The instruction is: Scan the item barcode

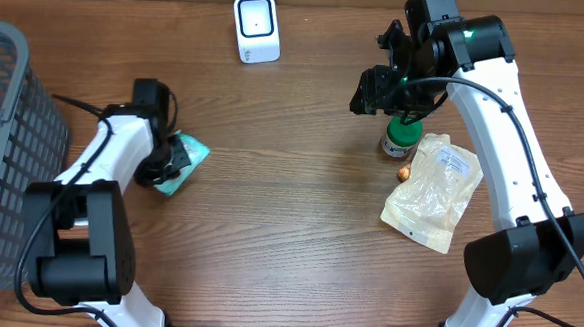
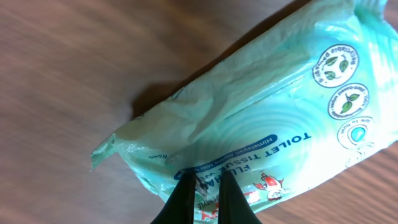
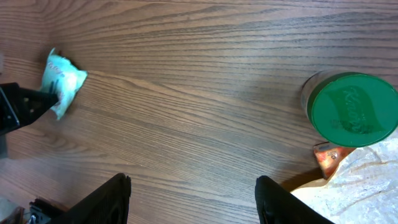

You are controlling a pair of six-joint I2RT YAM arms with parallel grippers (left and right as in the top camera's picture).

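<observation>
Next, my left gripper moves the pack point(image 1: 192, 156) toward the middle point(image 1: 247, 161) so my right gripper can take it, because the pack is near the basket and far from my right gripper.
A pale green pack of toilet tissue wipes point(image 1: 188, 162) lies on the wooden table at the left; no barcode shows on it. My left gripper point(image 1: 168, 161) is shut on the pack's edge. In the left wrist view the pack point(image 2: 261, 112) fills the frame and the dark fingers point(image 2: 208, 182) pinch a fold of its wrapper. A white scanner point(image 1: 256, 27) stands at the back centre. My right gripper point(image 1: 374, 88) hovers open at the right; the right wrist view shows its fingers point(image 3: 193, 186) wide apart over bare wood, with the pack point(image 3: 62, 78) far off.
A jar with a green lid point(image 1: 400, 139) stands under the right arm, also seen as the green lid point(image 3: 353, 110). A clear plastic bag point(image 1: 433, 191) lies beside it. A grey mesh basket point(image 1: 2, 148) occupies the left edge.
</observation>
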